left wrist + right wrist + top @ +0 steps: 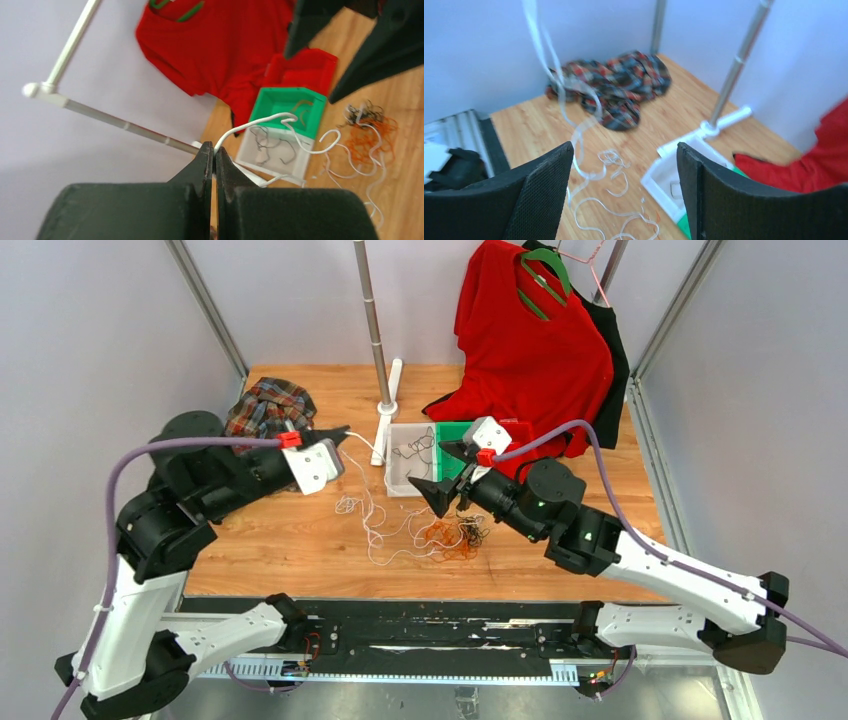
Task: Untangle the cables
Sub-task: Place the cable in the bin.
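Note:
The white cable (365, 443) will come away by itself when I carry it, because the lower curl (591, 175) hangs clear above the loops on the wood.
My left gripper (345, 430) is shut on one end of a white cable (366, 492) and holds it above the table; the left wrist view shows the jaws (215, 152) pinching that cable (250, 124). The cable hangs free above the curly white loops (380, 536) on the wood. An orange-brown bunch (445, 539) and a small black bunch (474, 532) lie tangled beside them. My right gripper (447, 472) is open and empty above these bunches. In the right wrist view its jaws (625, 147) stand wide apart over the white cable (574, 135).
A white bin (392, 470) holding dark wires and a green bin (455, 430) stand mid-table. A plaid cloth (268, 405) lies back left. A metal pole (372, 310) on a white base stands behind the bins. A red shirt (530, 350) hangs back right.

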Action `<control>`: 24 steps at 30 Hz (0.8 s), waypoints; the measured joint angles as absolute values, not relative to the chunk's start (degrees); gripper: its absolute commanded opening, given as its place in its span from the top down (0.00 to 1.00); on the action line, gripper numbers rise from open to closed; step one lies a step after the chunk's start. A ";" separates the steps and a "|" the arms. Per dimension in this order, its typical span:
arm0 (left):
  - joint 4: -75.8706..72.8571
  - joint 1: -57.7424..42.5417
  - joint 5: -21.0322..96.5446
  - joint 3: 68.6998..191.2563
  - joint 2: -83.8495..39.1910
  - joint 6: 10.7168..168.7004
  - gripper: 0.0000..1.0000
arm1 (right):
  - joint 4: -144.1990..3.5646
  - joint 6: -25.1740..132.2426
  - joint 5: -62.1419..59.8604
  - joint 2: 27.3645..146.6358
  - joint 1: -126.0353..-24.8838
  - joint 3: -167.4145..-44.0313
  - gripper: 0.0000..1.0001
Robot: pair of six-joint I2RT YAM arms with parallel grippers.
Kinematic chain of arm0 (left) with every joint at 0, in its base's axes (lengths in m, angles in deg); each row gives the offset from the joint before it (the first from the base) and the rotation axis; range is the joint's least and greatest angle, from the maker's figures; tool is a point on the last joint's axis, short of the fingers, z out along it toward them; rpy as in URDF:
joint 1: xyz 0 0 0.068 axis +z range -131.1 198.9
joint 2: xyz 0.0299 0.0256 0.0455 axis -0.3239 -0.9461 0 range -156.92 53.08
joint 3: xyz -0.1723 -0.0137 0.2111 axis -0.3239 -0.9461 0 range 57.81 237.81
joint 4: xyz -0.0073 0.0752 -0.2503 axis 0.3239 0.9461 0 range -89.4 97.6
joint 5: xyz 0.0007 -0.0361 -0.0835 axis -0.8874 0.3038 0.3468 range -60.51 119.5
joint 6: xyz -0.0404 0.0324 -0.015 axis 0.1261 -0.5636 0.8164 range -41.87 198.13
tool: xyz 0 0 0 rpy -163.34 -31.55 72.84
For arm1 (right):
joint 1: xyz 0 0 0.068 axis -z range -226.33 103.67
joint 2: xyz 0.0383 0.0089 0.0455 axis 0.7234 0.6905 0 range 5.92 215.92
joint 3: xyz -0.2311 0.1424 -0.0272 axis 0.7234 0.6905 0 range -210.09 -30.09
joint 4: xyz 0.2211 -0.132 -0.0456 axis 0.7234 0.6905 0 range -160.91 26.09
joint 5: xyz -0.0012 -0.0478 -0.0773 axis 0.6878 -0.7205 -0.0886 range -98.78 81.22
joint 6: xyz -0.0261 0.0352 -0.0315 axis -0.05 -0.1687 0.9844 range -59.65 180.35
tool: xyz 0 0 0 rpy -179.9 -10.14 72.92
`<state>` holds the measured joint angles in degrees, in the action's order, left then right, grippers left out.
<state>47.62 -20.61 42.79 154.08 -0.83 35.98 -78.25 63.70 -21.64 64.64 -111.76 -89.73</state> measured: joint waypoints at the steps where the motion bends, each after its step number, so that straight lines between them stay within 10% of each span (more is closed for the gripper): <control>1: 47.97 -20.61 43.45 152.57 -0.51 36.04 1.00 | -77.50 64.47 -19.28 64.70 -111.76 -91.36 0.23; 18: 49.85 -20.61 51.63 149.12 0.43 33.55 1.00 | -69.00 67.68 6.07 83.54 -111.76 -108.02 0.26; 22: 49.94 -20.61 52.08 150.12 0.48 34.10 1.00 | -69.79 67.57 4.54 86.32 -111.76 -108.02 0.55; 24: 49.98 -20.61 52.37 150.52 0.67 34.56 1.00 | -70.70 67.31 3.56 86.91 -111.50 -108.02 0.93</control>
